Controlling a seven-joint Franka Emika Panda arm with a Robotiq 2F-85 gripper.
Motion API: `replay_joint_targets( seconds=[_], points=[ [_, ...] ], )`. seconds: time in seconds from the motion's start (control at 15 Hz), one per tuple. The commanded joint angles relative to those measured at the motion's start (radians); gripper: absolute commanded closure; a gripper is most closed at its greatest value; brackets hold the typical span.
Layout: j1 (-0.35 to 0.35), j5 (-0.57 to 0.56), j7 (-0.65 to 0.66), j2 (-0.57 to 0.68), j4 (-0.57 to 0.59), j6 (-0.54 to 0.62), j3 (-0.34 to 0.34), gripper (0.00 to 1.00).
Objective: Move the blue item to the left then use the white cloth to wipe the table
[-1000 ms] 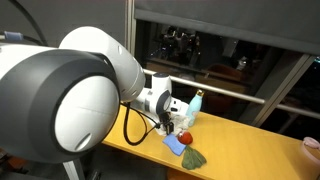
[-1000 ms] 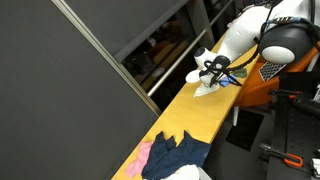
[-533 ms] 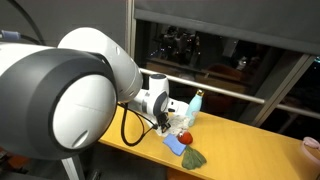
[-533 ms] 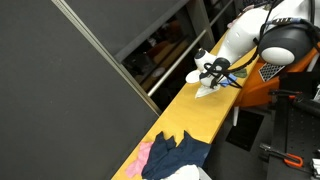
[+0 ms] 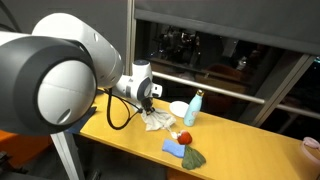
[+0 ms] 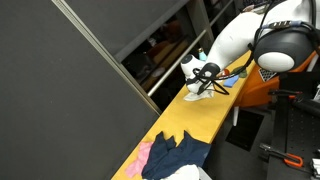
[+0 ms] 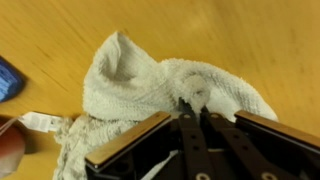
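Note:
My gripper has the white cloth's edge close against the red object, so it should wipe back across the open table (image 6: pixel 196 121) toward the pile of clothes.
My gripper (image 7: pixel 193 105) is shut on a fold of the white cloth (image 7: pixel 140 85), which bunches on the wooden table (image 7: pixel 260 40) just ahead of the fingers. In both exterior views the gripper (image 5: pixel 149 98) (image 6: pixel 206 76) is above the cloth (image 5: pixel 157 121) (image 6: pixel 197 92), whose lower part rests on the table. The blue item (image 5: pixel 175 146) lies flat on the table to the right of the cloth, apart from the gripper. A blue corner (image 7: pixel 8 78) shows at the left edge of the wrist view.
A light blue bottle (image 5: pixel 195 106) stands and a white plate (image 5: pixel 179 108) lies at the back of the table. A red object (image 5: pixel 184 136) and a green one (image 5: pixel 194 158) lie by the blue item. A pile of clothes (image 6: pixel 170 158) covers the table's left end.
The jaws have closed on the white cloth. The arm has shifted left along the table, and the cloth has come with it, away from the bottle and plate.

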Motion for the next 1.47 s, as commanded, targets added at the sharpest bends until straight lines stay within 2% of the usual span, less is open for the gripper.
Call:
replay_joint_targets(
  seconds=[0.0,0.13,0.33,0.47,0.6,0.67,0.8,0.93,1.07,1.27,1.4],
  points=[
    [0.016,0.021,-0.061,-0.075,-0.017,0.041,0.076,0.98],
    [0.025,0.034,-0.113,-0.134,-0.050,0.064,0.152,0.98],
    [0.000,0.065,-0.237,-0.231,-0.122,0.106,0.297,0.98],
    [-0.044,0.098,-0.333,-0.278,-0.171,0.124,0.393,0.98],
    [-0.083,0.121,-0.393,-0.279,-0.201,0.131,0.445,0.98],
    [-0.079,0.196,-0.443,-0.282,-0.211,0.120,0.420,0.98],
    [-0.107,0.243,-0.487,-0.260,-0.218,0.088,0.409,0.98],
    [-0.110,0.261,-0.491,-0.225,-0.220,0.088,0.368,0.98],
    [-0.103,0.256,-0.479,-0.170,-0.191,0.077,0.333,0.98],
    [-0.064,0.236,-0.418,-0.056,-0.091,0.040,0.270,0.98],
    [-0.062,0.211,-0.389,0.015,-0.019,0.016,0.267,0.98]
  ],
)
